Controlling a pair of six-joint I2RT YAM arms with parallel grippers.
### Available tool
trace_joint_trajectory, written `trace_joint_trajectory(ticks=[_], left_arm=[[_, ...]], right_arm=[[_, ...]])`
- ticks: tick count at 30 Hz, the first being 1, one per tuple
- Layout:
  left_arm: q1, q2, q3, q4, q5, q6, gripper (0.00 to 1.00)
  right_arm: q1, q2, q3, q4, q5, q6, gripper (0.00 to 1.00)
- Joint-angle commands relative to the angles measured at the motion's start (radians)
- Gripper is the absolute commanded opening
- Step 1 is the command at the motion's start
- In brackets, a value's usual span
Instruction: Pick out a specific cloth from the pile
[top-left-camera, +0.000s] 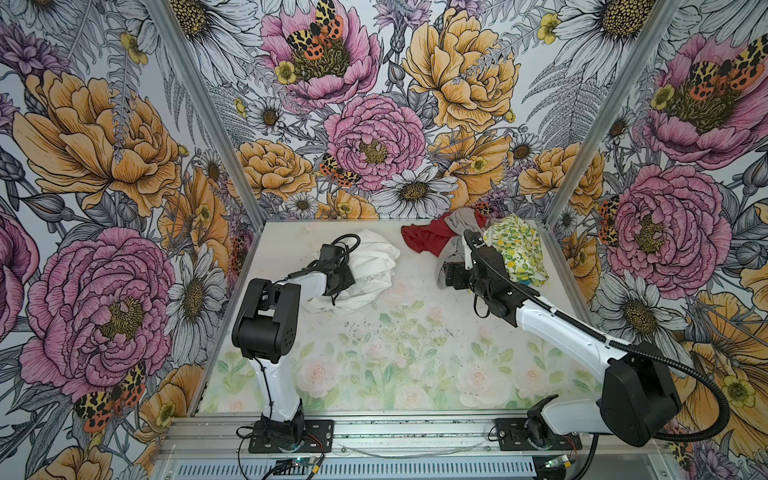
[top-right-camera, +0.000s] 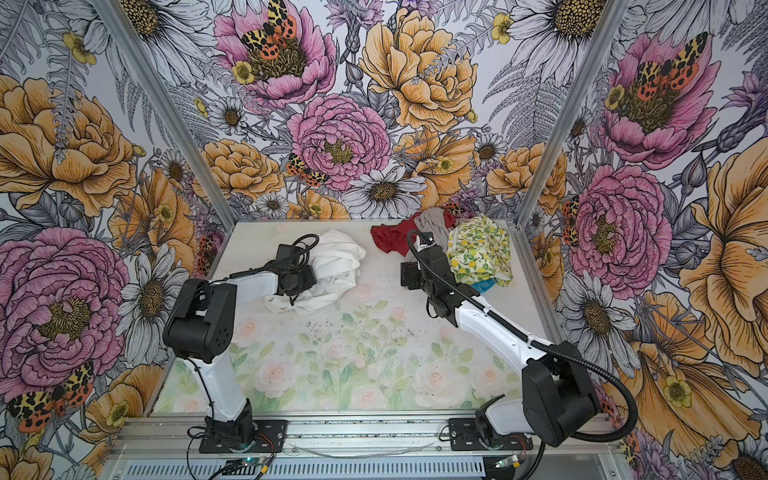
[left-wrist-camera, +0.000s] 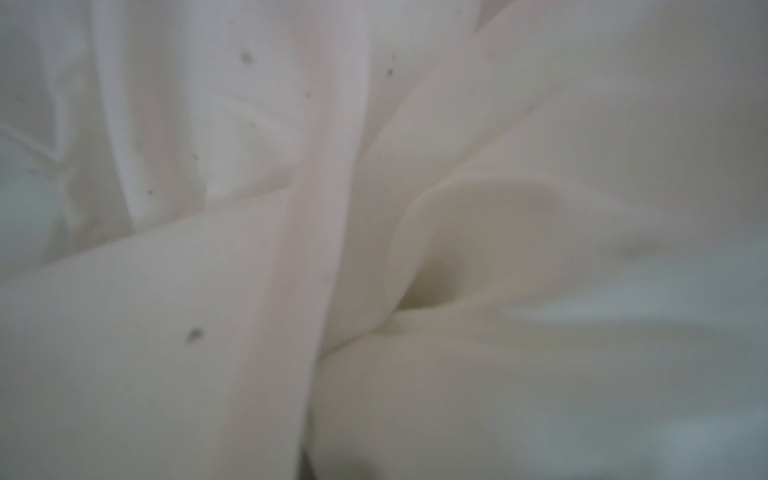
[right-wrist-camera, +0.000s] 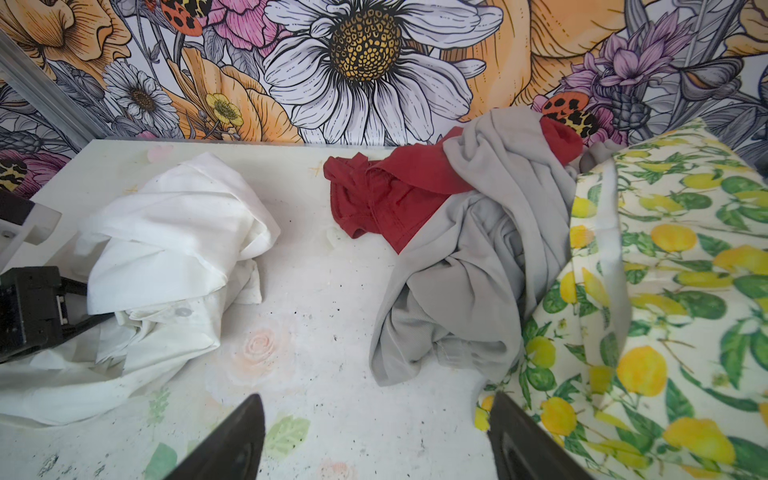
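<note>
The white cloth (top-left-camera: 373, 260) is clear of the pile and the back corner (top-left-camera: 282, 239) is open, so the robot's left gripper should go on pulling the cloth to that corner and let go of it there.
The cloth (top-left-camera: 374, 262) (top-right-camera: 338, 262), large, plain white and crumpled, lies alone at the back left of the table, apart from the pile (top-left-camera: 490, 245) (top-right-camera: 457, 245). My left gripper (top-left-camera: 345, 279) (top-right-camera: 309, 277) is pushed into its near side. White folds (left-wrist-camera: 498, 166) fill the left wrist view and hide the fingers, and the fabric bunches where the shut jaws sit. My right gripper (top-left-camera: 448, 276) (top-right-camera: 406, 274) (right-wrist-camera: 376, 401) stands open over bare table, just in front of the pile's grey cloth (right-wrist-camera: 469, 266). In the right wrist view the cloth (right-wrist-camera: 174, 232) shows at left.
The pile holds a red cloth (top-left-camera: 428, 239), a grey cloth (top-left-camera: 463, 222), a lemon-print cloth (top-left-camera: 519, 249) (right-wrist-camera: 665, 291) and a bit of blue (top-right-camera: 484, 286). Flowered walls close the table (top-left-camera: 395, 353) at the back and both sides. Dark specks dot the table.
</note>
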Motion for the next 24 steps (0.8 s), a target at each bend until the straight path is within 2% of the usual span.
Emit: trace_joint_trajectory(ticks=[1,11,24], left_arm=[[0.079,-0.02,0.019,-0.031,-0.027,-0.027,0.0],[0.263,0.015,0.096,-0.036,0.037,-0.064,0.0],[0.329,0.04,0.175,-0.076,0.012,-0.071,0.0]], right_arm=[[-0.006,-0.025,-0.009,0.024,0.007,0.003,0.85],[-0.011,-0.033,-0.018,0.023,0.016,-0.012,0.85],[-0.023,-0.031,-0.006,0.021,0.016,-0.011,0.86]])
